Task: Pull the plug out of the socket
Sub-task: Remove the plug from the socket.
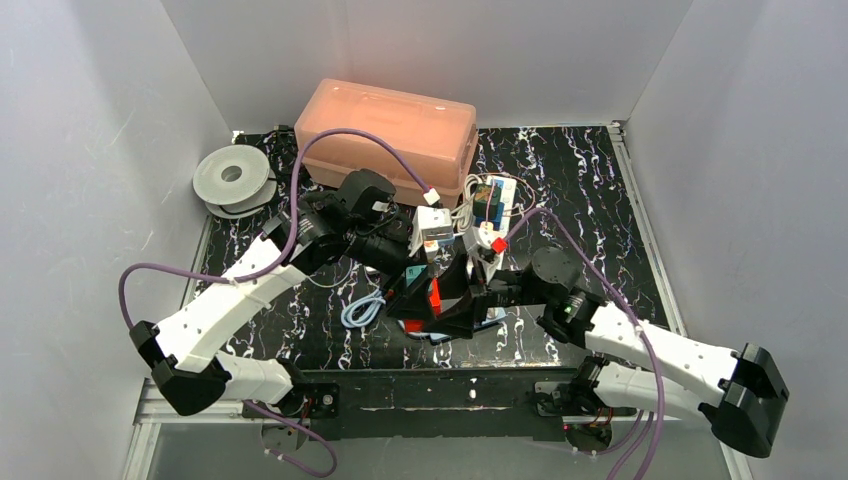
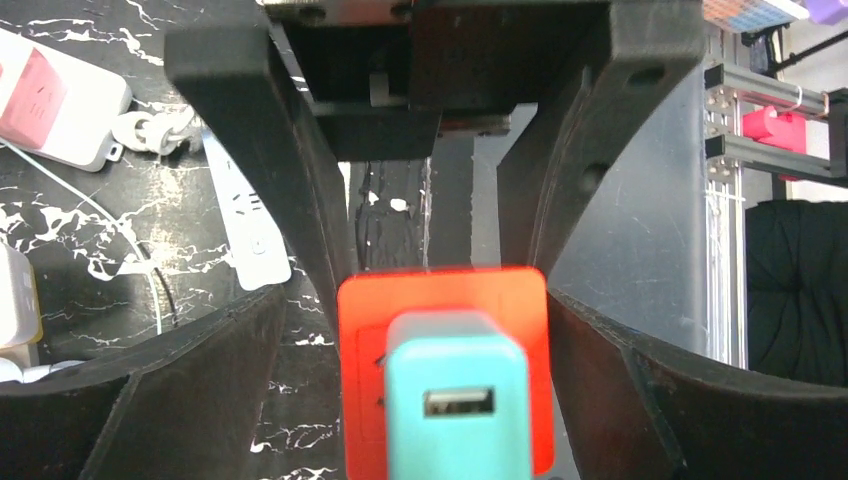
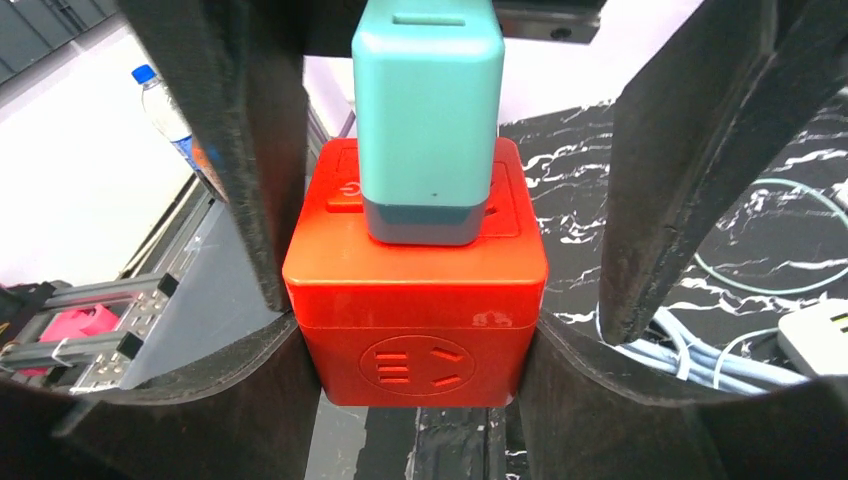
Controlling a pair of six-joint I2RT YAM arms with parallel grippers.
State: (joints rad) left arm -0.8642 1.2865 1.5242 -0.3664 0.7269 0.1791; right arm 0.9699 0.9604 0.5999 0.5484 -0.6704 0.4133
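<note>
The teal plug [image 3: 430, 120] is pointing up across the robot's left gripper, so the left gripper should hold the red socket [image 3: 418, 290] while the right gripper takes hold of it again from another angle.
A red cube socket [image 3: 415, 300] carries a teal USB plug [image 3: 428, 110] seated in its top face. My right gripper [image 3: 415, 340] is shut on the cube's two sides and holds it above the table near the front middle [image 1: 434, 295]. My left gripper [image 2: 418, 300] is open and straddles the plug [image 2: 458, 400]. Its fingers [image 3: 250, 150] stand on either side of the plug with gaps, not touching it. In the left wrist view the plug's USB port faces the camera, with the red cube [image 2: 440, 290] behind it.
A translucent orange box [image 1: 390, 135] stands at the back. A grey spool [image 1: 232, 178] sits at the back left. White power strips and adapters [image 1: 440, 232] lie mid-table, one strip [image 2: 245, 215] close by. A pale blue cable coil [image 1: 362, 308] lies left of the grippers.
</note>
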